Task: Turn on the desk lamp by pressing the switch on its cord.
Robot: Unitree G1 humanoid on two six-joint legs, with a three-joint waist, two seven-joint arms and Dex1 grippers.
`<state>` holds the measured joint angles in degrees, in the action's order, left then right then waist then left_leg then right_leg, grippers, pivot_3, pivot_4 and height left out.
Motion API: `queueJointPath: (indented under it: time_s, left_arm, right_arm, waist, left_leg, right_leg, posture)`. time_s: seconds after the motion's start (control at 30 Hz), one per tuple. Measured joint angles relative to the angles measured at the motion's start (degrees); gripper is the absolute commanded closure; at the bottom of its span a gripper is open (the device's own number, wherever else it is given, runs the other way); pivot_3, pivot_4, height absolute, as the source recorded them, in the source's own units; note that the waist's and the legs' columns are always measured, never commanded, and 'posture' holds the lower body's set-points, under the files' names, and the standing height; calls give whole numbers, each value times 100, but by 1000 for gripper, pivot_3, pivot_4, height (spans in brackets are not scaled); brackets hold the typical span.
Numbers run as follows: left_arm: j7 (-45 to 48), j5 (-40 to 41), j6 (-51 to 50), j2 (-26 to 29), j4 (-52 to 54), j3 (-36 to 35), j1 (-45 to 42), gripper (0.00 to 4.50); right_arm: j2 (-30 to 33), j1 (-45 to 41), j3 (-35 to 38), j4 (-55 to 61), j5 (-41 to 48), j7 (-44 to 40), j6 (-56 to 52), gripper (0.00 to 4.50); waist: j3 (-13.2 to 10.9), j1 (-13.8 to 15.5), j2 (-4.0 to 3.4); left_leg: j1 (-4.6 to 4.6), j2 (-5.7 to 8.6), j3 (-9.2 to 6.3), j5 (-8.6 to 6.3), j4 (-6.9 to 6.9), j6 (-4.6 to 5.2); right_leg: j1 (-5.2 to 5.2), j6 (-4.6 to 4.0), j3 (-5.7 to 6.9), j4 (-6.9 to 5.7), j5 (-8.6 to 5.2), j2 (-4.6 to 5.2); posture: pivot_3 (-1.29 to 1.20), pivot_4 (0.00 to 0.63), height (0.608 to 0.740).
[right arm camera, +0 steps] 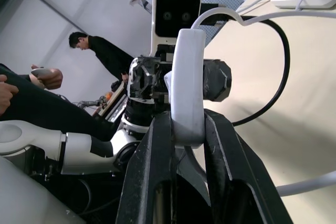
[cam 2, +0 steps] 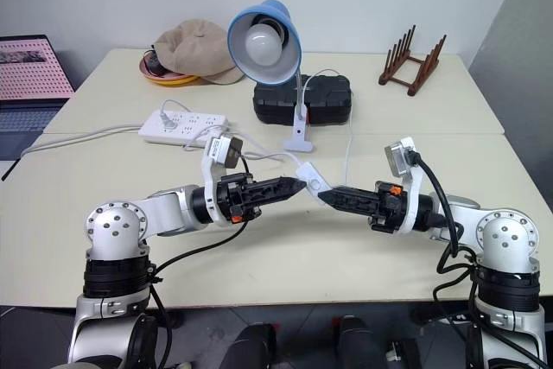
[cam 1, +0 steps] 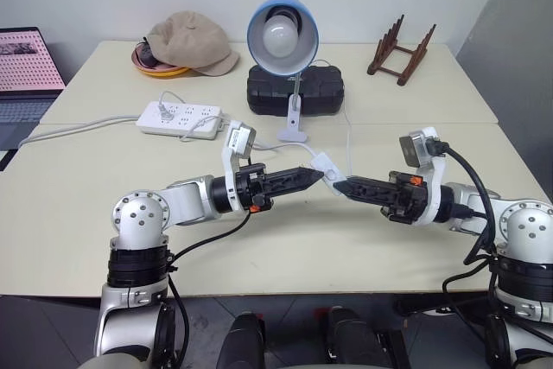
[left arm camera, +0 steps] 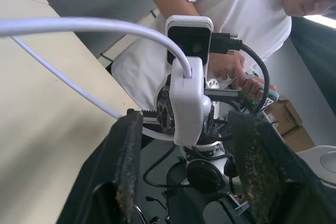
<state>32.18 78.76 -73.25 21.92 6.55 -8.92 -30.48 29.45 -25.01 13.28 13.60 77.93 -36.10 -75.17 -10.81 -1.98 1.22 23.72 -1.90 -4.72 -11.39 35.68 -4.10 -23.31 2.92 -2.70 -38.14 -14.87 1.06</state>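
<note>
My left gripper's fingertips are just short of the switch's button (left arm camera: 207, 106), so next I bring the switch deeper into the open fingers before my left gripper squeezes the button.
The desk lamp (cam 1: 282, 32), with a light-blue shade and a white bulb, stands clipped at the back of the table. Its thin white cord (cam 1: 348, 140) runs forward to the small white switch (cam 1: 324, 165), which is lifted above the table between both grippers. My right gripper (cam 1: 335, 184) is shut on one end of the switch (right arm camera: 188, 87), its fingers (right arm camera: 157, 171) pressed against both sides. My left gripper (cam 1: 316, 176) comes from the opposite side. In the left wrist view its fingers (left arm camera: 126, 166) stand apart around the switch (left arm camera: 186, 103) with a gap on each side.
A white power strip (cam 1: 180, 118) lies left of the lamp. At the back of the table (cam 1: 259, 239) are a beige cap (cam 1: 190, 42), a black case (cam 1: 295, 91) and a wooden rack (cam 1: 400, 51). A laptop (cam 1: 26, 75) sits far left. A person in white (left arm camera: 231, 3) stands nearby.
</note>
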Motion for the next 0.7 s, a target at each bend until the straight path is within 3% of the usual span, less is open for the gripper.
queueJointPath:
  time_s: [0.2, 0.43, 0.6, 0.7]
  left_arm:
    - [11, 14, 14, -4, -19, 1, -86, 3917]
    - [97, 123, 31, -18, -13, -21, -88, 4050]
    - [123, 62, 116, 44, 95, 39, -69, 2845]
    - [63, 40, 90, 65, 96, 94, -69, 2517]
  right_arm:
    - [6, 38, -147, 28, 14, -25, 70, 4131]
    - [37, 38, -170, 28, 127, -111, 139, 4131]
    - [125, 38, -234, 29, 160, -93, 198, 4131]
    - [144, 37, -297, 29, 160, -92, 220, 4131]
  waist:
    - [0, 10, 0]
    - [0, 9, 0]
    - [0, 10, 0]
    - [-1, 9, 0]
  left_leg:
    - [16, 3, 1, -2, 0, -1]
    - [15, 3, 0, -3, -4, 0]
    - [15, 3, 1, -3, -4, -1]
    - [15, 3, 1, -3, -3, 0]
  right_leg:
    - [0, 10, 0, 22, 5, 5]
    - [-3, 8, 1, 22, 4, 4]
    - [-3, 7, 1, 22, 4, 4]
    - [-3, 8, 1, 23, 4, 4]
  posture:
    - [0, 150, 740]
    - [0, 150, 740]
    - [0, 150, 740]
    - [0, 150, 740]
